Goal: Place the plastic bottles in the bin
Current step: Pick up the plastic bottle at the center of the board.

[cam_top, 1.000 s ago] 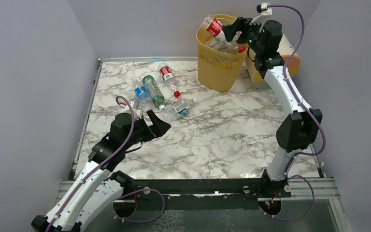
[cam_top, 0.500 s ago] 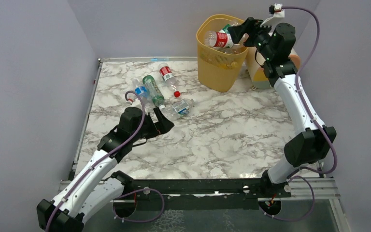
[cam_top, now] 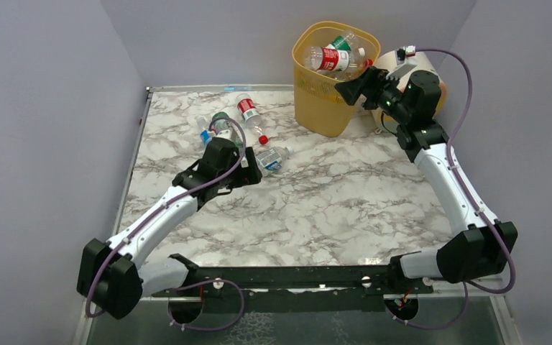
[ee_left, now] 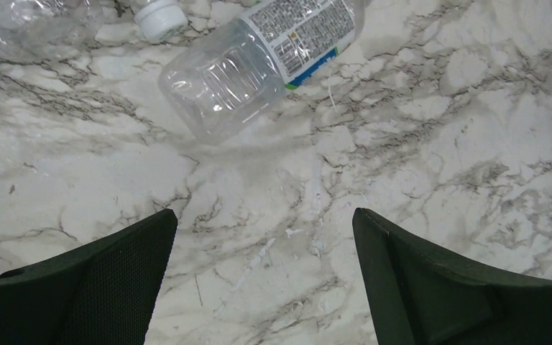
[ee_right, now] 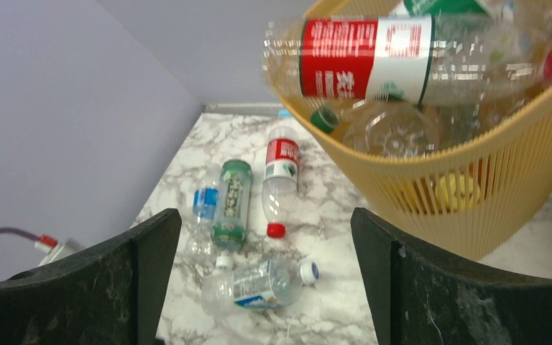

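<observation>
The clear bottle lies at a slant beyond the open fingers of the robot's left gripper, so that gripper should move over it, turn to line up and straddle its base end.
The yellow-orange bin stands at the back right, heaped with plastic bottles. A red-labelled one lies across the top. My right gripper hangs open and empty just right of the bin's wall, looking down at the table. Several bottles lie there: a blue-labelled one, a green one, a red-capped one and a clear one. My left gripper is open just short of the clear bottle, its fingers low over bare marble.
A cream-and-peach cylinder stands behind the right arm beside the bin. Grey walls close in the left, back and right. A crumpled clear bottle and a white cap lie to the left of the clear bottle.
The red-labelled bottle has settled on the pile in the bin, and my right gripper has drawn back and down to the right. My left arm has stretched forward towards the bottles on the table.
</observation>
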